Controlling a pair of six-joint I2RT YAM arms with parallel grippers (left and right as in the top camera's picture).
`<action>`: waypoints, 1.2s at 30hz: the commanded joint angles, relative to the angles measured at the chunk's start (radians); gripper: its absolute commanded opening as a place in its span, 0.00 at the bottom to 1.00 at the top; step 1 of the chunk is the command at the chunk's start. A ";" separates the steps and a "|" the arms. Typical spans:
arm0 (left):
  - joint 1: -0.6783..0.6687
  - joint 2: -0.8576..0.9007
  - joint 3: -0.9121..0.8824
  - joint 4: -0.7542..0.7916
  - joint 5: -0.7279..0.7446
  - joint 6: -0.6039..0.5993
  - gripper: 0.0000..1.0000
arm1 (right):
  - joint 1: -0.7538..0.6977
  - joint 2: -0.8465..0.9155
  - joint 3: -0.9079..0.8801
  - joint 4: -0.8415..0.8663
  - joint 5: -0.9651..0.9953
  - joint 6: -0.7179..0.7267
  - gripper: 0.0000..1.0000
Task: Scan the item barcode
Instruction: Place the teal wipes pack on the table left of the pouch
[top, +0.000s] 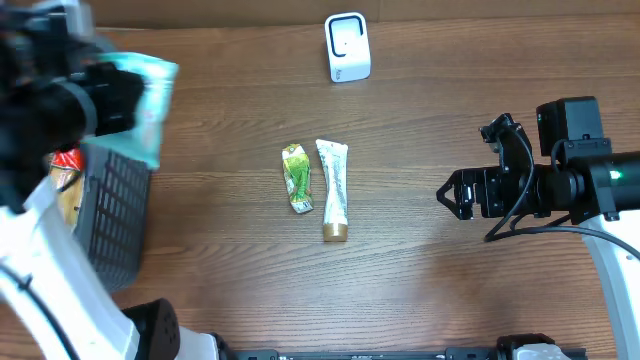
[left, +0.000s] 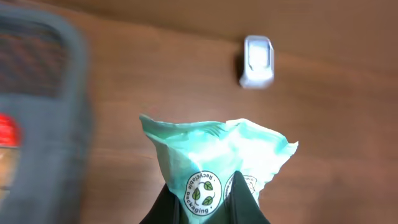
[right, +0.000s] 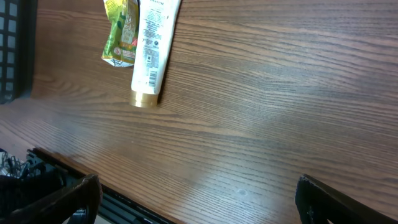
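My left gripper is holding the mint-green packet (top: 146, 105) clear of the basket, and there is free wood (top: 242, 206) beside the green sachet. It should keep moving toward that spot and let go there.
My left gripper (left: 214, 194) is shut on a mint-green packet (left: 217, 149) with a round "Recyclable packaging" mark. In the overhead view it holds that packet (top: 150, 100) up at the far left, above the basket; the left gripper (top: 118, 98) is blurred there. No barcode shows on the packet's visible face. The white scanner (top: 347, 47) stands at the table's back middle and shows beyond the packet as a white scanner (left: 257, 60) in the left wrist view. My right gripper (top: 447, 193) hovers at the right, open, with bare table between its fingers (right: 81, 194).
A dark mesh basket (top: 115, 210) stands at the left edge with a red item (top: 65, 160) inside. A green sachet (top: 297, 177) and a white tube with a gold cap (top: 334, 188) lie side by side mid-table, also in the right wrist view as the sachet (right: 121, 31) and tube (right: 151, 43).
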 joint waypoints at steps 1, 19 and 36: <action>-0.125 0.024 -0.136 -0.003 -0.151 -0.169 0.04 | 0.004 -0.002 0.022 0.001 -0.001 -0.008 1.00; -0.334 0.024 -1.176 0.682 -0.267 -0.585 0.29 | 0.004 -0.002 0.022 -0.009 -0.001 -0.009 1.00; -0.208 -0.035 -0.402 0.348 -0.146 -0.308 1.00 | 0.004 -0.002 0.022 -0.011 -0.001 -0.009 1.00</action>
